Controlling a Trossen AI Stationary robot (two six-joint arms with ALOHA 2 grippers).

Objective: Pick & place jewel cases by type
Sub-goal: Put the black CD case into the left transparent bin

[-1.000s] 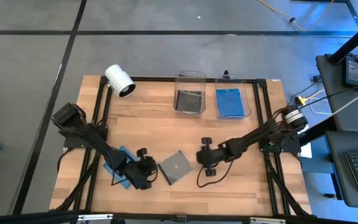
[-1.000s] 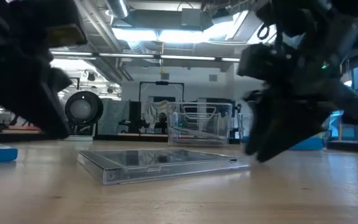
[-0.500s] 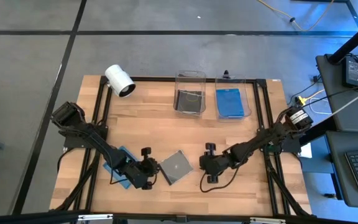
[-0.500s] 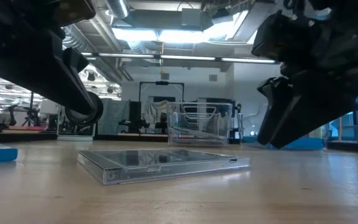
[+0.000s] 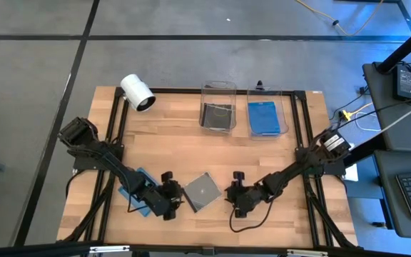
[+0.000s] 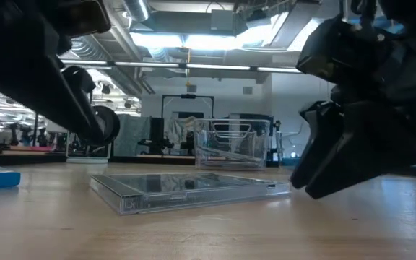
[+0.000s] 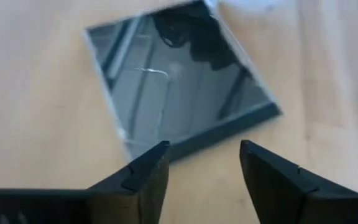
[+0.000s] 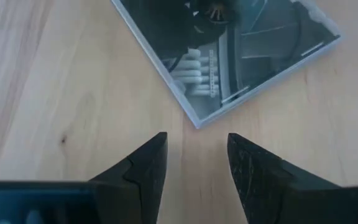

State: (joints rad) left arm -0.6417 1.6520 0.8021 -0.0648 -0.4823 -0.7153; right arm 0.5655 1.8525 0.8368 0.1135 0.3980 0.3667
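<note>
Next, I straddle the dark grey jewel case's corner (image 7: pixel 131 153) with my left gripper, since it lies beside that gripper's opening, while my right gripper braces the jewel case's opposite corner (image 8: pixel 197 122).
A dark grey jewel case (image 5: pixel 204 190) lies flat on the wooden table, near its front edge. My left gripper (image 7: pixel 204 162) stands open just left of the case, its fingers short of the nearest edge (image 7: pixel 185 144). My right gripper (image 8: pixel 197 149) is open on the case's right, and a corner of the case (image 8: pixel 194 121) points into the gap between its fingers. The low view shows the case (image 6: pixel 186 189) between both grippers. A blue jewel case (image 5: pixel 138 187) lies partly under my left arm.
Two clear bins stand at the far edge. The left one (image 5: pixel 217 107) holds dark cases and the right one (image 5: pixel 264 118) holds a blue case. A white cylindrical camera (image 5: pixel 138 93) lies at the far left. Bare wood lies between the bins and the grippers.
My right gripper has swung toward the table's near edge and in toward the dark case, turning as it went and sinking a little. My left gripper has opened beside the case and tipped its fingers up off the table. The case lies where it was.
</note>
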